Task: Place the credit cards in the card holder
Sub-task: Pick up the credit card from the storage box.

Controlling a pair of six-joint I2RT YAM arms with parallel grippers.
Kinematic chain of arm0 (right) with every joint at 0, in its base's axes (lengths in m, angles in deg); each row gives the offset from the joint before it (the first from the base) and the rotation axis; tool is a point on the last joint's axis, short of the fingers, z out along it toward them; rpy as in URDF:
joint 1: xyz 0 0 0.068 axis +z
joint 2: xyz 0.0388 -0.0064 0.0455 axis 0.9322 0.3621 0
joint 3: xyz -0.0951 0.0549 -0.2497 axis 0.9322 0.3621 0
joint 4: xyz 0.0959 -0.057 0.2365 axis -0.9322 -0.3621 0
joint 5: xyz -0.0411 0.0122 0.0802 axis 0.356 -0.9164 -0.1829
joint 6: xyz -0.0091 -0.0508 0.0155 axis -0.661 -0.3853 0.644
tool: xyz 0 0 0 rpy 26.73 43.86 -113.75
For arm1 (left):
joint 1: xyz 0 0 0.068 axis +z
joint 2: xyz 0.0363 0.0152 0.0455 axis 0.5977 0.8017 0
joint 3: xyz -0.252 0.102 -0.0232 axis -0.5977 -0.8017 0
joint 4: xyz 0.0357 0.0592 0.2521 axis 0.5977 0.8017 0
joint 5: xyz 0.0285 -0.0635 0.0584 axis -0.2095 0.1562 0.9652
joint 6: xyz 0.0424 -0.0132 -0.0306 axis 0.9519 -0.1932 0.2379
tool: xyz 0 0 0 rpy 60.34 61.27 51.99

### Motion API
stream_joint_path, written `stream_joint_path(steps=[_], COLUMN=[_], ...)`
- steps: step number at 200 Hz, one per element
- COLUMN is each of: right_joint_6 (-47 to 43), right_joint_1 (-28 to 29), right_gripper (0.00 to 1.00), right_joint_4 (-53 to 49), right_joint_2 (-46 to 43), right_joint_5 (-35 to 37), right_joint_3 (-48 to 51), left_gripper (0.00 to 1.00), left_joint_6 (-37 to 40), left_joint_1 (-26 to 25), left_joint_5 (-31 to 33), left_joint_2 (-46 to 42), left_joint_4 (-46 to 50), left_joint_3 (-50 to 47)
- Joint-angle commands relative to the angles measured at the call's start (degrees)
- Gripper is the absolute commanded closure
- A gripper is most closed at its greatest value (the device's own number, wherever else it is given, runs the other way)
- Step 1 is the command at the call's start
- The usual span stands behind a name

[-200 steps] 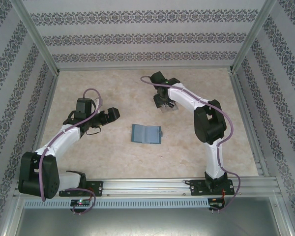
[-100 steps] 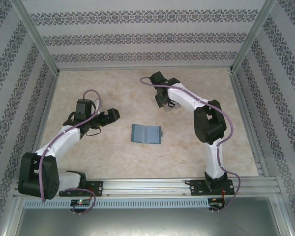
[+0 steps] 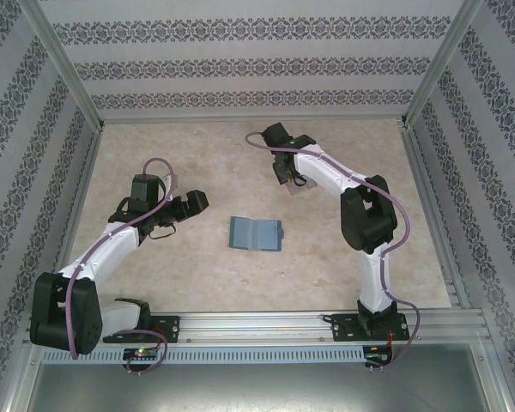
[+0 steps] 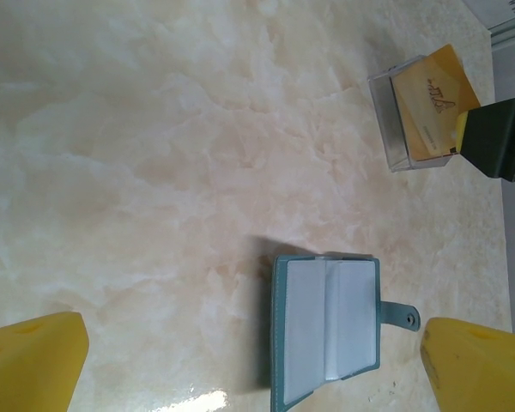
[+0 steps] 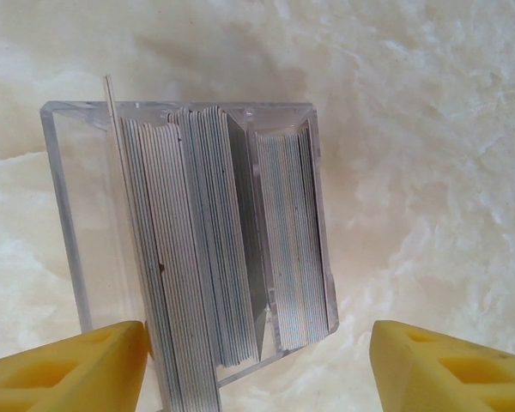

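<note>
My right gripper's fingers stretch across the stacked cards. My right gripper should pinch just the leaning orange card before carrying it to the card holder.
The teal card holder lies open on the marble table, its clear inner pockets facing up, snap tab to the right. The credit cards stand edge-on in two stacks inside a clear plastic box; an orange-gold card leans at its front. My right gripper hovers directly over the box, open, its yellow fingers straddling the stacks, the left one touching the front card. My left gripper is open and holds nothing, left of the card holder.
The clear box sits at the back centre, under the right gripper. Patterned walls and metal rails enclose the table. The left gripper is a short way from the holder.
The right gripper has shifted slightly toward the back over the card box. The left arm has barely moved. The card holder lies unchanged.
</note>
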Motion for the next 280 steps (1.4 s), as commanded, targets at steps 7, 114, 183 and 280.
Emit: stream_joint_path(steps=[7, 114, 183, 280], right_joint_6=[0.27, -0.05, -1.22, -4.19], right_joint_1=[-0.41, -0.68, 0.12, 0.38], right_gripper=[0.43, 0.82, 0.72, 0.70], right_joint_4=[0.78, -0.84, -1.27, -1.07], right_joint_2=[-2.36, -2.32, -1.54, 0.35], right_joint_5=[0.37, -3.77, -0.03, 5.92], right_joint_3=[-0.04, -1.87, -1.81, -1.79], left_gripper=[0.00, 0.00, 0.00, 0.00], left_joint_6=[-0.50, -1.07, 2.62, 3.49], left_joint_1=[0.44, 0.36, 0.36, 0.44], left_joint_5=[-0.40, 3.78, 2.70, -0.31], left_joint_2=[-0.88, -2.26, 1.11, 3.66], left_joint_4=[2.02, 8.67, 14.59, 14.75], left_joint_3=[0.54, 0.64, 4.14, 3.86])
